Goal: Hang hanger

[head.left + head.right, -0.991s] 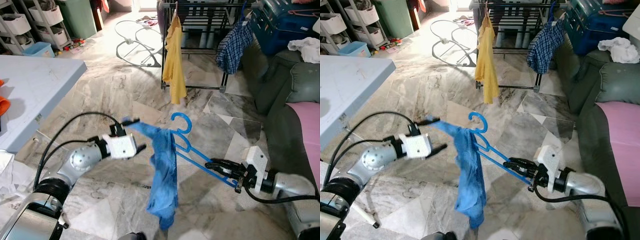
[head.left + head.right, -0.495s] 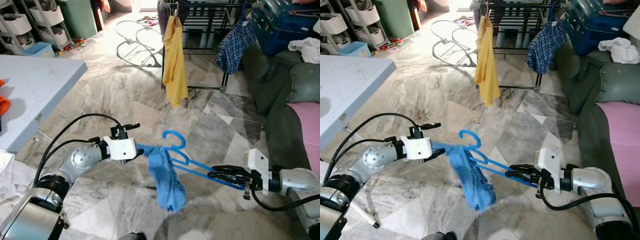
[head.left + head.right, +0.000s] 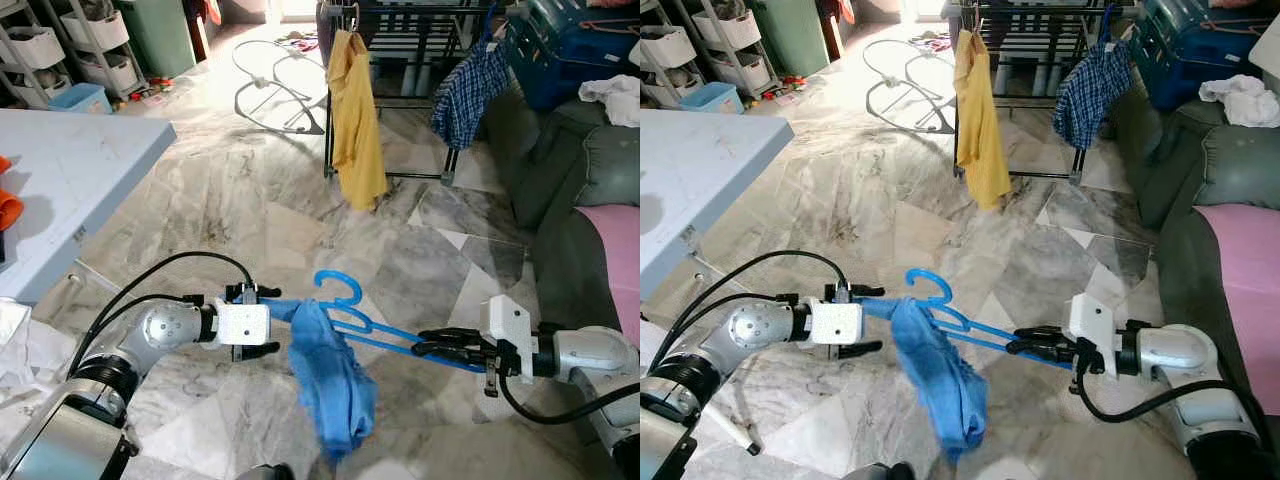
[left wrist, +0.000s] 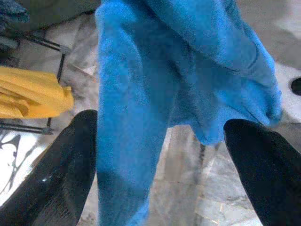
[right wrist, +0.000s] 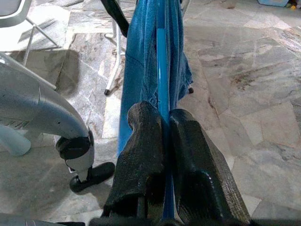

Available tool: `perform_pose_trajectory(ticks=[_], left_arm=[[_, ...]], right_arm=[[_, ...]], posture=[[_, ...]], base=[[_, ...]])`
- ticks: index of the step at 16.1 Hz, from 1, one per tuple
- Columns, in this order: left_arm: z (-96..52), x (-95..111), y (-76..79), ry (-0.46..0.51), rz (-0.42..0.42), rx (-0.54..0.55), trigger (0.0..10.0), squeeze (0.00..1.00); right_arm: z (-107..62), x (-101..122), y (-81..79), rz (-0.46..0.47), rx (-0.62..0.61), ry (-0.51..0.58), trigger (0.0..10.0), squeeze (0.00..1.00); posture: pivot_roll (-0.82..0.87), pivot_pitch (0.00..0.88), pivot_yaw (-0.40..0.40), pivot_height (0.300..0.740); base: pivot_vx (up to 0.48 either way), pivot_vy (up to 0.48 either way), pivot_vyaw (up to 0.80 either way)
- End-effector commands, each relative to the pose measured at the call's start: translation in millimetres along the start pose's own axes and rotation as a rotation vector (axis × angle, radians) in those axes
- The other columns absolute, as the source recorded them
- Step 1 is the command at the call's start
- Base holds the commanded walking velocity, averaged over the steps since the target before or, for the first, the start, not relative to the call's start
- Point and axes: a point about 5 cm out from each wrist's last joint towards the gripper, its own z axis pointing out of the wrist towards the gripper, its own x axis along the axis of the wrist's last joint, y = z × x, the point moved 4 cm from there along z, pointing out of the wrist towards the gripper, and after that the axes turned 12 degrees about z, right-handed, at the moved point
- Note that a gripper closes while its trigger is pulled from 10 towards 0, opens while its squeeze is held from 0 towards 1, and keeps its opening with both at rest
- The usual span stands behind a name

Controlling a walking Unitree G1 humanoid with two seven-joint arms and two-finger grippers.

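Observation:
The blue garment point(image 3: 322, 352) is hanging bunched up in loose folds point(image 3: 343, 410) and will spread out wide across the hanger when the robot pulls its free side over.
A blue plastic hanger point(image 3: 340, 288) is held low over the marble floor, with a blue garment point(image 3: 332, 388) draped over it and hanging in a bunch. My right gripper point(image 3: 424, 343) is shut on the hanger's bar end; the right wrist view shows both fingers point(image 5: 143, 141) pressed against the thin blue bar. My left gripper point(image 3: 272, 320) is level with the garment's upper corner and stands open, its fingers point(image 4: 61, 174) wide apart with blue cloth running between them. The black drying rack point(image 3: 410, 40) stands well ahead of both grippers.
The rack carries a yellow shirt point(image 3: 360, 120) and a plaid shirt point(image 3: 466, 88). A pale blue table point(image 3: 70, 180) is at the left, a grey sofa point(image 3: 590, 190) at the right, and a wire bouncer frame point(image 3: 268, 80) lies beyond.
Hanger and garment have come down and shifted left. My left gripper has dropped lower with them, and the garment has swung and bunched up. The right gripper keeps its hold.

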Motion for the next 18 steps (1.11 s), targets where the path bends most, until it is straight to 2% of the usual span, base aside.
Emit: perform_pose_trajectory(ticks=[1,2,3,4,5,7,12,18], left_arm=[[-3.4,-3.9,-5.5,-0.019,-0.002,-0.006,8.1,0.0],[-4.1,-5.4,-7.3,-0.029,-0.001,-0.009,8.0,0.0],[-4.5,-5.3,-10.2,-0.026,-0.016,-0.008,6.0,0.0],[-4.5,-5.4,-11.9,-0.029,-0.018,-0.009,4.4,0.0],[-4.1,-4.4,-14.1,-0.022,-0.03,-0.012,0.0,0.0],[-2.8,-2.3,-15.6,-0.008,-0.047,-0.027,0.0,0.0],[-2.4,-3.4,-8.7,-0.011,-0.065,-0.088,0.0,0.0],[1.1,-4.4,-2.9,-0.02,-0.098,-0.103,0.0,0.0]], right_arm=[[0.4,6.5,-2.0,-0.049,0.044,-0.006,10.0,0.0],[-0.3,5.5,-1.9,-0.057,0.049,-0.018,10.0,0.0],[-1.2,5.5,-1.2,-0.06,0.049,-0.022,10.0,0.0],[-1.7,5.8,-1.1,-0.061,0.05,-0.024,10.0,0.0],[-2.7,5.5,-1.1,-0.064,0.052,-0.028,10.0,0.0],[-4.7,4.7,-0.5,-0.072,0.055,-0.04,10.0,0.0],[-2.2,5.5,0.7,-0.083,0.059,-0.043,10.0,0.0],[1.9,6.4,-0.2,-0.086,0.061,-0.029,10.0,0.0]], posture=[[-0.24,0.087,0.084,0.74],[-0.24,0.089,0.086,0.74],[-0.24,0.089,0.086,0.74],[-0.25,0.09,0.086,0.74],[-0.25,0.089,0.086,0.74],[-0.25,0.089,0.088,0.74],[-0.25,0.096,0.088,0.74],[-0.25,0.097,0.088,0.74]], base=[[0.0,0.0,0.0],[0.0,0.0,0.0],[0.0,0.0,0.0],[0.0,0.0,0.0],[0.0,0.0,0.0],[0.0,0.0,0.0],[0.0,0.0,0.0],[0.0,0.0,0.0]])
